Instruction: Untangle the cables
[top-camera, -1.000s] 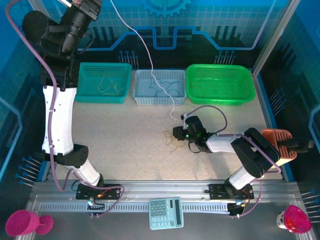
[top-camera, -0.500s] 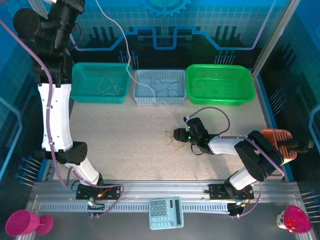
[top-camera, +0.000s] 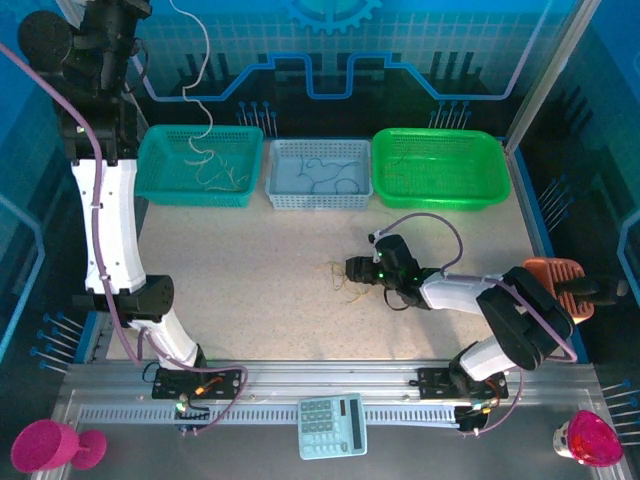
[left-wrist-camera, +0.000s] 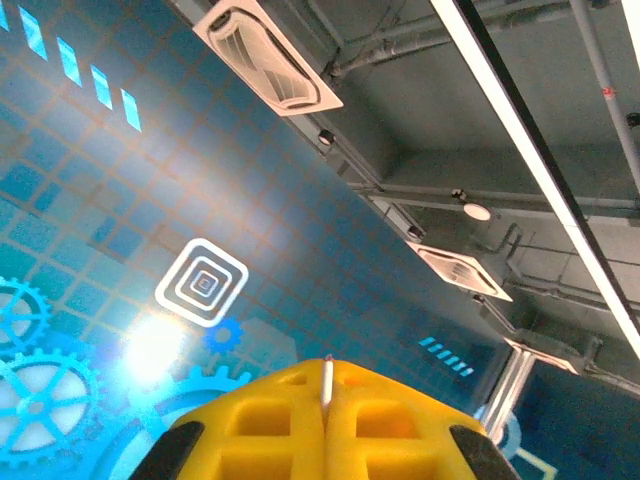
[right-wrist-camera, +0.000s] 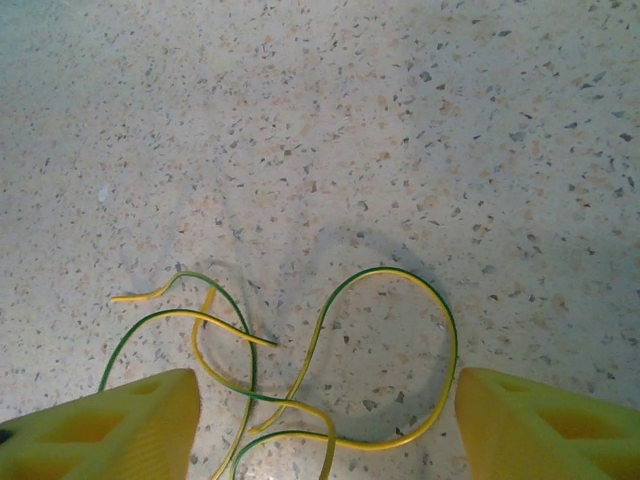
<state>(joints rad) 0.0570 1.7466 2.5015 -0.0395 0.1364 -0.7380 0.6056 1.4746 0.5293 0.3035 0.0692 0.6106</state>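
I keep bringing the rest down over that basket (top-camera: 198, 168) with my left gripper until it can let go, as the white cable's lower end (top-camera: 208, 156) already hangs inside the teal basket.
A small clump of thin yellow-green cables (top-camera: 342, 282) lies on the speckled table. My right gripper (top-camera: 354, 268) hovers low over it, open, with one yellow finger on either side of the loops (right-wrist-camera: 330, 330) and nothing gripped. My left gripper (left-wrist-camera: 327, 368) is raised high at the far left, shut on a thin white cable (left-wrist-camera: 327, 385). That white cable (top-camera: 206, 50) hangs down, and its lower end reaches the teal basket (top-camera: 158, 192).
Three baskets line the back: the teal one holds cream wires (top-camera: 215, 172), the pale blue one (top-camera: 276, 200) holds dark wires (top-camera: 325, 180), and a green one (top-camera: 440, 200) stands at the right. A calculator (top-camera: 332, 426) and pink cups (top-camera: 45, 445) sit at the near edge.
My left arm swung left, carrying the white cable from the table and the middle basket over to the teal basket. My right gripper's jaws spread apart over the clump.
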